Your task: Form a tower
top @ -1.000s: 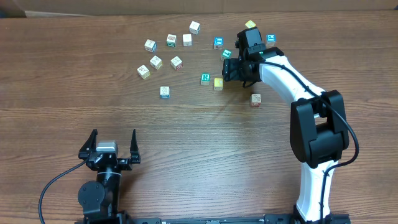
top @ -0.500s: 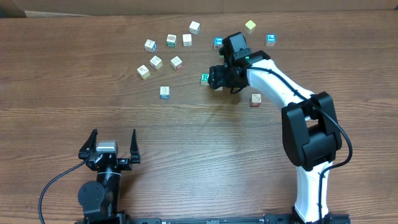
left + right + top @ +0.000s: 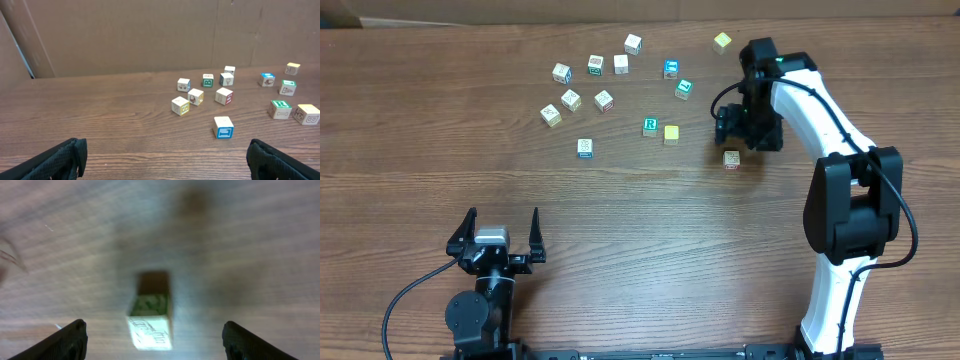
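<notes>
I should use my right gripper to move the red-marked cube (image 3: 731, 160) to the clear middle (image 3: 649, 190) before stacking, because the cube is off to one side, far from my left gripper.
No tower shows in any view; small wooden alphabet cubes lie singly across the far half of the table. Among them are a green R cube (image 3: 650, 125), a yellow cube (image 3: 671, 133) and a red-marked cube (image 3: 731, 158). My right gripper (image 3: 728, 128) hovers open just behind the red-marked cube. In the blurred right wrist view a single cube (image 3: 150, 325) rests on the wood between my spread right gripper (image 3: 154, 337) fingers, touching neither. My left gripper (image 3: 503, 225) is wide open at the near left, empty (image 3: 165, 160).
More loose cubes lie at the back left (image 3: 571, 99), with a blue-marked one (image 3: 585, 147) nearer. A yellow-green cube (image 3: 722, 41) sits by the far edge. In the left wrist view the cubes (image 3: 223, 126) lie ahead before a cardboard wall (image 3: 125, 35).
My right arm has swung from beside the green R and yellow cubes back to the right, over the red-marked cube. The cubes and my left arm have not moved.
</notes>
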Motion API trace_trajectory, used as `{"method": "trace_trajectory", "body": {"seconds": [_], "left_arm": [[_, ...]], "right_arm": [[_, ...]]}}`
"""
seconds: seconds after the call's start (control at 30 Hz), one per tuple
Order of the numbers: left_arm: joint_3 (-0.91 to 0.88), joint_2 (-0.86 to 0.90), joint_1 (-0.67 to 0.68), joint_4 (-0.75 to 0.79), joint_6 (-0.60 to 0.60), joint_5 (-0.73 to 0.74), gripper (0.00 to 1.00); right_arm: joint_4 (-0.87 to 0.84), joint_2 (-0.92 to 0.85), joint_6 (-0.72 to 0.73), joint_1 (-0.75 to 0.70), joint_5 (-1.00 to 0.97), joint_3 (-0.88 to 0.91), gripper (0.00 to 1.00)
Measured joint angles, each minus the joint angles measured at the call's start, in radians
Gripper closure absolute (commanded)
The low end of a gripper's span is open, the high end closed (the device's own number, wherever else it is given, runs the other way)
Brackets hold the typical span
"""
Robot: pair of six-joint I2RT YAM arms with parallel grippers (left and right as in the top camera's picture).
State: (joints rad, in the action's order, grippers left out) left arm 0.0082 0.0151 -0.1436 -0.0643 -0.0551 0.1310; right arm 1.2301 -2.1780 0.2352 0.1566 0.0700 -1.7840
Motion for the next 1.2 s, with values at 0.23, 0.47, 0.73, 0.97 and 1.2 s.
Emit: {"method": "trace_trajectory", "body": {"seconds": [0.23, 0.47, 0.73, 0.97, 1.2], "left_arm": [[0.0, 0.0, 0.0, 0.0, 0.0, 0.0, 0.01], [0.0, 0.0, 0.0, 0.0, 0.0, 0.0, 0.0], [0.0, 0.0, 0.0, 0.0, 0.0, 0.0, 0.01], [0.0, 0.0, 0.0, 0.0, 0.0, 0.0, 0.0], [0.0, 0.0, 0.0, 0.0, 0.0, 0.0, 0.0]], "right_arm": [[0.027, 0.0, -0.001, 0.008, 0.0, 0.02, 0.18], [-0.037, 0.0, 0.001, 0.011, 0.001, 0.093, 0.57], [-0.035, 0.0, -0.005, 0.015, 0.033, 0.093, 0.69], [-0.01, 0.0, -0.004, 0.043, 0.093, 0.093, 0.7], [-0.028, 0.0, 0.001, 0.214, 0.111, 0.093, 0.73]]}}
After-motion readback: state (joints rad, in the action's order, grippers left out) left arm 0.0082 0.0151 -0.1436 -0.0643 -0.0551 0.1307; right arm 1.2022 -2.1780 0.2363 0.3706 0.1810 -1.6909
